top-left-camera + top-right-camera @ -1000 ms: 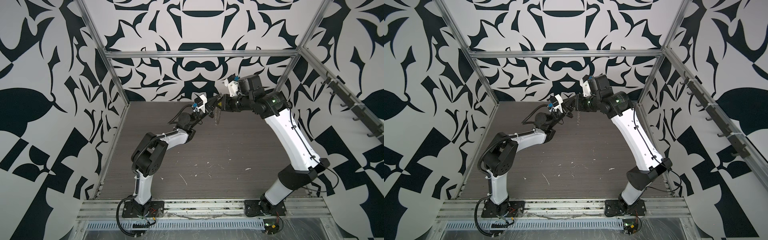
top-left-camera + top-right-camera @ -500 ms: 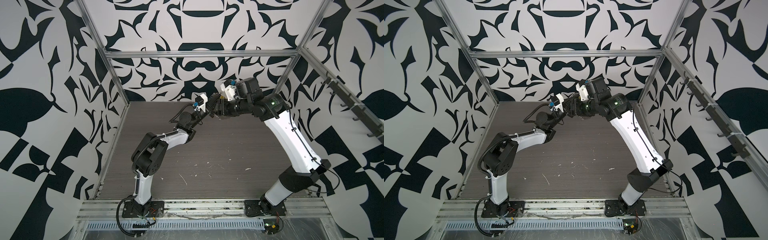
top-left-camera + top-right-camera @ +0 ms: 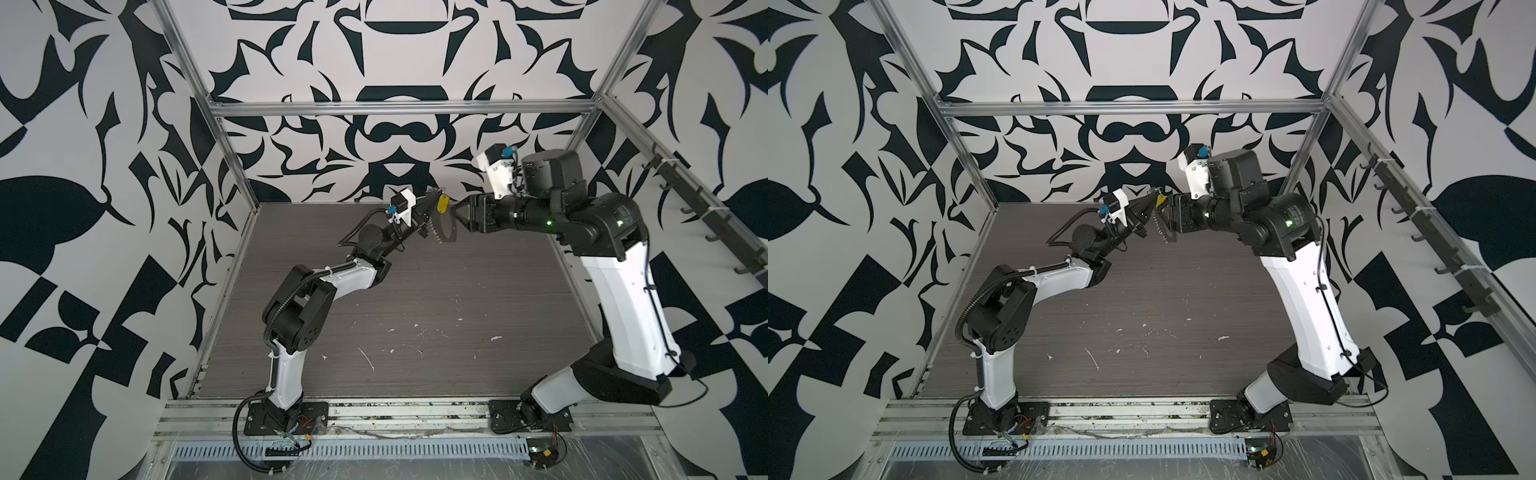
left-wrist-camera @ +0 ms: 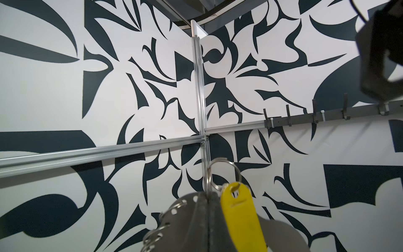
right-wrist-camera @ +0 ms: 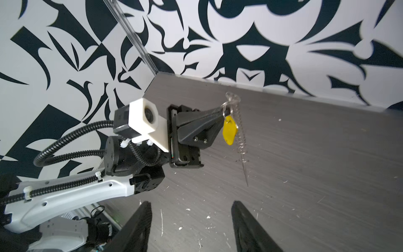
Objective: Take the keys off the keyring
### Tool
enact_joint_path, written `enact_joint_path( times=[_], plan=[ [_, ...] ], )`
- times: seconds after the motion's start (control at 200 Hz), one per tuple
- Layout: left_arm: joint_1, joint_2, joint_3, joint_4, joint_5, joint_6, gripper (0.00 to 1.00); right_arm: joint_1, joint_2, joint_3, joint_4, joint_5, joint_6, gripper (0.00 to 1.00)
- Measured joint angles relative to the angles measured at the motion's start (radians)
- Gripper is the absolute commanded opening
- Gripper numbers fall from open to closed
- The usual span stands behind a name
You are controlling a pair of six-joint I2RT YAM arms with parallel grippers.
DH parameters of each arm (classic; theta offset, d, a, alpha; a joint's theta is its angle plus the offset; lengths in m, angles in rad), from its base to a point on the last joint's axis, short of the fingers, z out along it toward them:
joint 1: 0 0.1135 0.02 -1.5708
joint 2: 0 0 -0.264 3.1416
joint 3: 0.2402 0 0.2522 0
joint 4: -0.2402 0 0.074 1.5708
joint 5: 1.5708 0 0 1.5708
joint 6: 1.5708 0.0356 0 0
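My left gripper should level out, then my right gripper should turn to the ring (image 5: 226, 110) and take it over, since it sits beyond my right gripper's open fingers.
My left gripper (image 3: 432, 200) (image 3: 1152, 196) (image 4: 208, 196) is raised near the back wall, shut on the keyring's silvery ring (image 4: 220, 160). The keys show as a yellow tag (image 3: 443, 203) (image 3: 1159, 201) (image 4: 239, 218) (image 5: 229, 131) that hangs from that ring beside the jaws. A silvery chain (image 3: 434, 226) (image 3: 1160, 226) (image 5: 239, 135) dangles below it. My right gripper (image 3: 459, 214) (image 3: 1166, 212) (image 5: 191, 204) faces the tag from the right, a short gap away. It is open, with nothing between its fingers.
Below both grippers lies the dark wood-grain floor (image 3: 415, 291), with white scraps (image 3: 417, 328) toward the front. A rail of hooks (image 3: 706, 216) (image 4: 305, 120) runs along the right wall. Patterned walls and aluminium posts (image 3: 232, 158) close in the cell.
My right gripper has opened wider and drawn back to the right, away from the left gripper's tip. The left gripper keeps its hold on the ring and has hardly moved.
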Motion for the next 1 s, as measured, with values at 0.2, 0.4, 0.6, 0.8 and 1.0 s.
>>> enact_joint_path(
  times=[0.2, 0.4, 0.6, 0.8, 1.0],
  plan=[
    [0.016, -0.022, -0.040, -0.006, 0.097, -0.027, 0.00, -0.109, -0.102, -0.150, 0.112, -0.080, -0.242, 0.59],
    [0.030, -0.076, -0.080, -0.006, 0.196, -0.054, 0.00, -0.161, -0.214, -0.408, 0.293, -0.258, -0.458, 0.47],
    [0.040, -0.132, -0.083, -0.005, 0.287, -0.089, 0.00, -0.167, -0.309, -0.642, 0.444, -0.425, -0.700, 0.43],
    [0.053, -0.196, -0.145, -0.005, 0.354, -0.118, 0.00, -0.204, -0.293, -0.641, 0.503, -0.563, -0.791, 0.41],
    [0.070, -0.251, -0.198, -0.005, 0.401, -0.148, 0.00, -0.209, -0.216, -0.564, 0.478, -0.650, -0.853, 0.37]
  ],
)
